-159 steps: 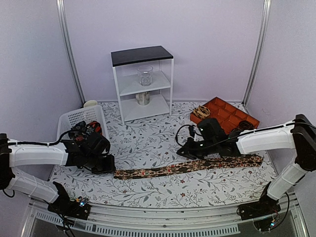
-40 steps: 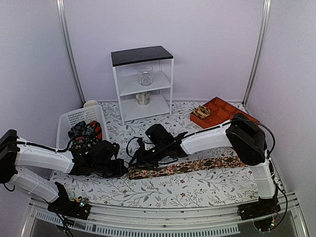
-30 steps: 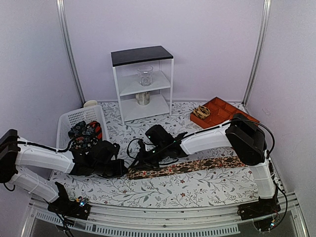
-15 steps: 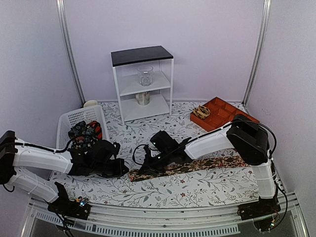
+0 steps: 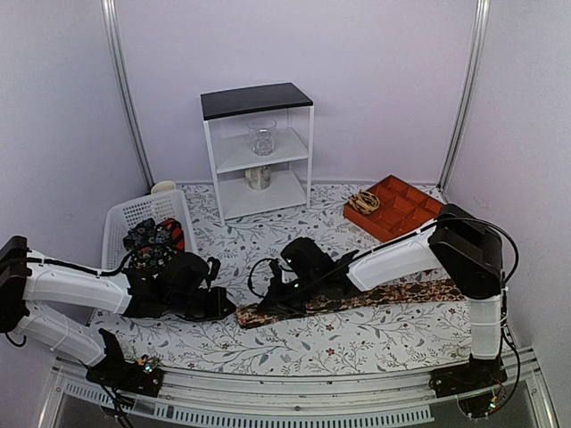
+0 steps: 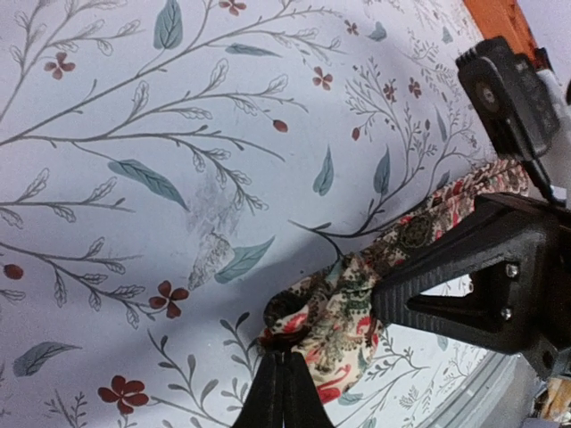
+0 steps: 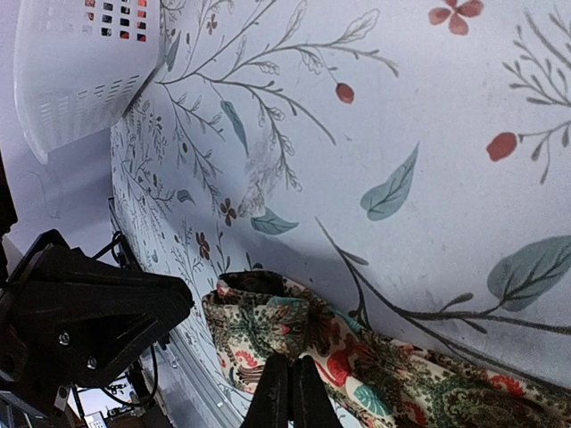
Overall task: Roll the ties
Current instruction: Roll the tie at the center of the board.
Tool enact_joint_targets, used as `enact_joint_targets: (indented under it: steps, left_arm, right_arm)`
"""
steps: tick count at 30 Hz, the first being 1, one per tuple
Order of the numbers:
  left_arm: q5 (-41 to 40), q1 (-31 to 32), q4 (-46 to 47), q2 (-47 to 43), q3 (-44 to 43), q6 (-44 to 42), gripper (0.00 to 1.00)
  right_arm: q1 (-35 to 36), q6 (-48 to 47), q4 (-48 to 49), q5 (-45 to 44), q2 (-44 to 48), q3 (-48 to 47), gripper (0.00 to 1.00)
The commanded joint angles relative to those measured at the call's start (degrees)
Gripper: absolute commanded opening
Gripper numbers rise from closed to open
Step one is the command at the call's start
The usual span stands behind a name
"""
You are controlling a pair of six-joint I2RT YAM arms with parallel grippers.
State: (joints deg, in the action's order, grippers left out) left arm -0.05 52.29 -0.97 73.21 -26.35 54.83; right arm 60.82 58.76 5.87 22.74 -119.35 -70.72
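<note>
My left gripper should move right and pin the tie's fold farther in before (image 6: 332, 323) my right gripper moves on, because my left gripper touches only the roll's outer edge (image 6: 275, 332).
One tie (image 5: 401, 294), brown with a pale and red floral print, lies across the near half of the table; its left end is folded into a small roll (image 6: 352, 312). My left gripper (image 5: 229, 309) is shut just off the roll's outer edge, fingertips (image 6: 284, 361) holding nothing. My right gripper (image 5: 269, 303) is shut on the fold just to the right of it, and in the right wrist view its tips (image 7: 287, 366) press the tie (image 7: 268, 325) together. The two grippers stand close, facing each other. The rest of the tie stretches flat to the right.
A white basket (image 5: 134, 214) at the back left holds a dark and red bundle (image 5: 153, 239). A white shelf (image 5: 257, 100) stands at the back with a glass jar (image 5: 262, 137) and a tin (image 5: 259, 177). An orange compartment tray (image 5: 412, 209) sits at the back right.
My right gripper has closed on the tie's folded end and slid right and nearer. The tie's left end has moved right with it; the left gripper followed, still shut.
</note>
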Motion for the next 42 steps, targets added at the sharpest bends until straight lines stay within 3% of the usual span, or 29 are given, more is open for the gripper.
enact_joint_targets:
  steps: [1, 10, 18, 27, 37, 42]
  left_arm:
    - [-2.5, 0.8, -0.2, 1.2, -0.9, -1.2, 0.01]
    - [-5.6, 0.6, -6.1, 8.6, -8.3, -5.2, 0.00]
    - [2.1, 0.0, -7.0, 13.9, -11.3, -9.0, 0.00]
    - [3.3, -1.3, -8.9, 13.8, -11.3, -9.2, 0.00]
    - [-4.4, -1.4, -17.4, 7.9, -12.3, -4.0, 0.00]
    - [0.2, -1.1, -12.7, 3.2, -8.6, -2.2, 0.01]
  right_arm:
    - [0.5, 0.9, 1.1, -2.7, 4.3, 2.3, 0.00]
    - [0.5, 0.9, 1.8, -2.7, 4.6, 3.1, 0.00]
    - [0.5, 0.6, 2.0, -3.1, 4.8, 3.3, 0.00]
    - [0.5, 0.4, 1.8, -4.2, 5.3, 3.6, 0.00]
    - [0.5, 1.5, 1.1, -5.5, 6.8, 4.7, 0.00]
    - [0.5, 2.9, 1.2, -6.6, 6.4, 5.4, 0.00]
